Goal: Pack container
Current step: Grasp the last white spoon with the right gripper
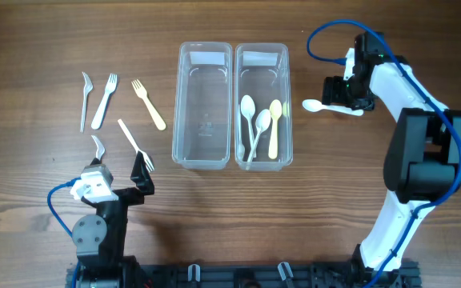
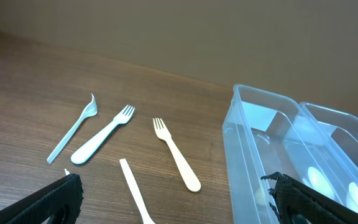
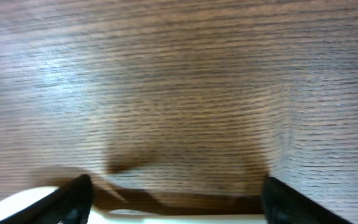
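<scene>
I should turn my right gripper and pinch across the handle [image 1: 326,106] near the spoon's bowl before I lift the spoon, because the white spoon's handle [image 1: 346,110] runs from gripper finger to gripper finger.
Two clear containers stand side by side mid-table. The left one [image 1: 204,104] is empty. The right one [image 1: 263,60] holds four spoons, three white and one cream. My right gripper [image 1: 345,98] is open, low over the handle of a white spoon [image 1: 314,105] lying right of the containers. In the right wrist view the spoon [image 3: 20,204] runs along the bottom between the spread fingers [image 3: 179,199]. My left gripper [image 1: 120,172] is open and empty at the front left, above a white fork [image 1: 134,142]. In the left wrist view the fingers [image 2: 179,208] straddle that fork [image 2: 134,194].
Several more forks lie on the left: a clear one [image 1: 84,100], a white one [image 1: 105,100], a cream one [image 1: 149,105] and a clear one [image 1: 98,146] beside my left gripper. The left wrist view shows them too, including the cream fork [image 2: 176,155], and the empty container [image 2: 260,143].
</scene>
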